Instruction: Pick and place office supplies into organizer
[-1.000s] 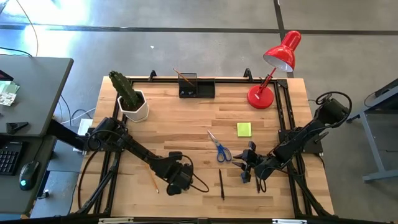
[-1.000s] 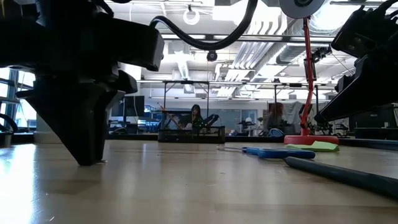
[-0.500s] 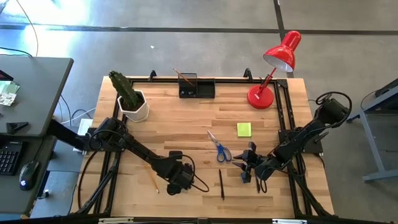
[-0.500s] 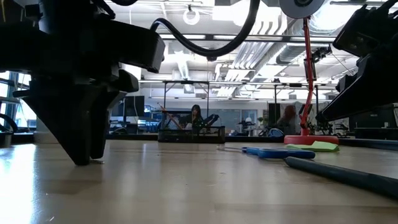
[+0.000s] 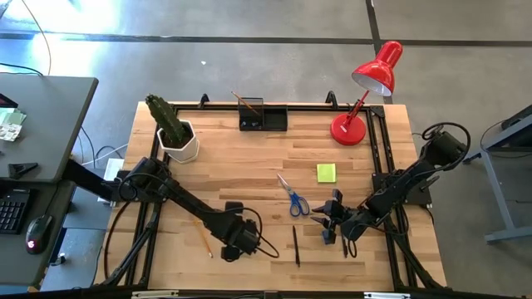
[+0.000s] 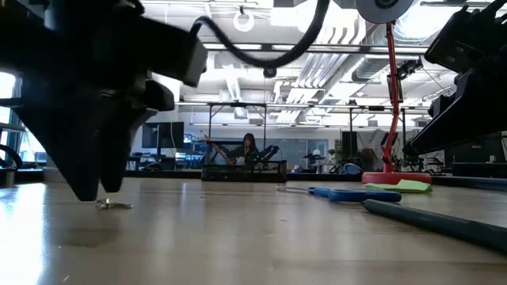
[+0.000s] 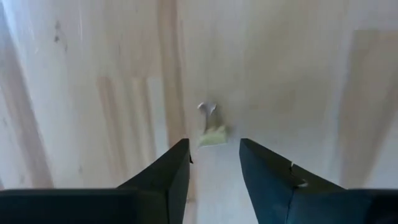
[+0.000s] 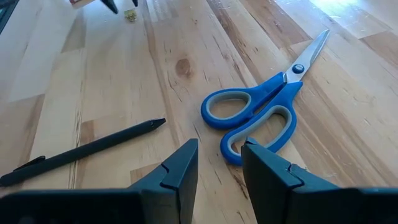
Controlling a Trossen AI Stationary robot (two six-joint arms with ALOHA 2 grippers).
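Note:
My left gripper should keep its fingers open and go lower around the clip's body [image 7: 213,136] before closing, because the tiny pale-green clip [image 6: 113,204] lies flat below them.
My left gripper [image 5: 237,238] points down near the table's front, left of centre. It is open just above a tiny pale-green and silver item [image 7: 211,129], which lies flat on the wood [image 6: 115,205] and is not touched. My right gripper [image 5: 327,219] waits open at the right, just short of the blue-handled scissors [image 8: 261,115], with a black pen [image 8: 81,152] beside them. A pencil [image 5: 202,241] lies left of my left gripper. The yellow-green sticky pad [image 5: 326,173] lies at the right. The black organizer [image 5: 263,116] stands at the far edge and holds one pencil.
A white pot with a cactus [image 5: 176,137] stands at the far left. A red desk lamp [image 5: 366,91] stands at the far right. A black frame [image 5: 378,141] runs along the table's edges. Bare wood lies between the scissors and the organizer.
My left gripper has opened and risen slightly off the table. The tiny item that was at its fingertips now lies free on the wood below them. My right gripper has kept still.

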